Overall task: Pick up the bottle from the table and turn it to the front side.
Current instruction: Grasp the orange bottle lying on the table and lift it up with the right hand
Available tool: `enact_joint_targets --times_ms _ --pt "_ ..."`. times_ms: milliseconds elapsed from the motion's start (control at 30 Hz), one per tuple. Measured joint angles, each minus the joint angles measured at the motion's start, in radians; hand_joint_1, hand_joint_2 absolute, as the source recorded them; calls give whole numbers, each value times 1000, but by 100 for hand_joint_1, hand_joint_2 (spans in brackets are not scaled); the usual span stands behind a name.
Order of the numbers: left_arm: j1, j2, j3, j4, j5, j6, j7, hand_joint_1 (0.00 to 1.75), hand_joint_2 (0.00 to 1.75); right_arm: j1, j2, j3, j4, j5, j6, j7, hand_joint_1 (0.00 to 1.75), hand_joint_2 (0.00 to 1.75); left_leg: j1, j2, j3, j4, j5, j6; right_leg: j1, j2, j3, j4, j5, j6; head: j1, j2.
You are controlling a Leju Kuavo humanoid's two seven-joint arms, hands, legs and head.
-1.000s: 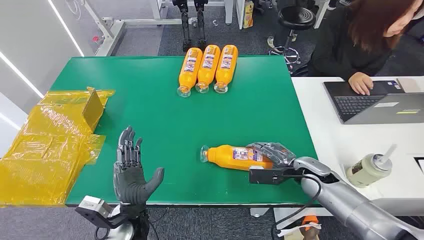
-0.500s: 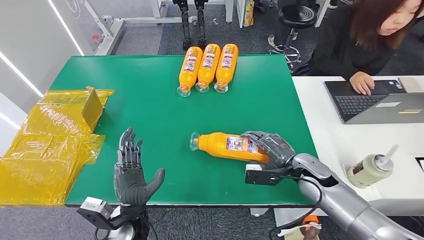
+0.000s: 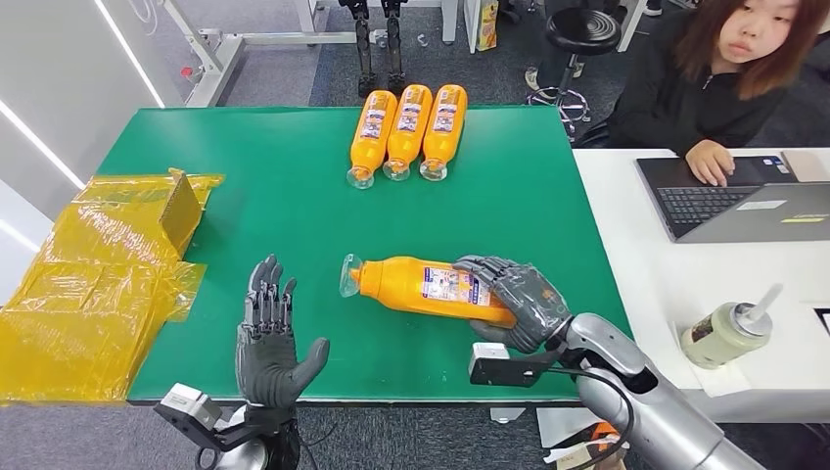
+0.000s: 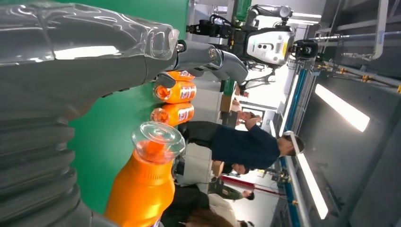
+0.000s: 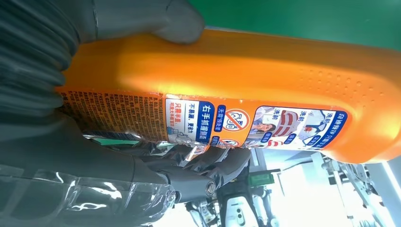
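I am looking at a label full of small blocks of print (image 3: 454,286), so I should expect another label hidden on the orange bottle's other side (image 3: 406,285) when I turn it.
An orange bottle (image 3: 416,283) with a clear cap and a blue and white label hangs above the green table (image 3: 294,206), lying on its side with the cap toward my left. My right hand (image 3: 514,299) grips its base end, fingers wrapped over the label. The right wrist view shows the bottle (image 5: 246,90) close up, with the thumb (image 5: 142,19) pressed on one side. My left hand (image 3: 269,338) stands open near the table's front edge, fingers apart and empty, a short way from the cap. In the left wrist view the bottle's cap (image 4: 157,137) points toward that hand.
Three more orange bottles (image 3: 406,132) lie side by side at the table's far edge. Yellow plastic wrapping and a cardboard piece (image 3: 108,274) cover the table's left end. A person (image 3: 724,73) sits at a white desk (image 3: 685,284) on the right with a laptop and a cup.
My right hand has lifted the bottle off the table and carried it left toward my left hand. The left hand has shifted slightly right and toward the table's near edge.
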Motion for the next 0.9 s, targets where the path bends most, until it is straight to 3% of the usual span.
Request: enact_joint_targets --times_ms 133,267,367,467,633,900 --pt "-10 -11 8 27 85 -84 24 0 175 46 36 -15 -13 38 -50 -33 174 175 0 -1 0 0 0 0 0 0 0 0 0 0 0 0" --pt "-29 -20 10 59 117 -104 35 0 175 125 107 -19 -55 111 -105 -22 175 175 0 0 0 -1 0 0 0 0 -1 0 -1 -1 0 0" --pt "-41 -26 10 74 127 -106 39 0 175 151 151 -19 -72 136 -106 -13 175 175 0 0 0 -1 0 -1 0 0 -1 0 -1 -1 0 0" --pt "-42 -26 10 76 128 -106 39 0 175 153 157 -19 -73 138 -106 -12 175 175 0 0 0 -1 0 -1 0 0 -1 0 -1 -1 0 0" --pt "-92 -45 29 119 140 -121 42 0 175 197 289 -47 -112 151 -82 10 174 175 1 0 -1 -1 1 -1 0 0 -1 1 -1 -2 0 0" --pt "-110 -59 30 147 179 -173 49 0 175 207 353 -57 -114 121 -61 -9 173 175 0 0 0 -1 1 -1 0 0 -1 1 -1 -1 0 0"
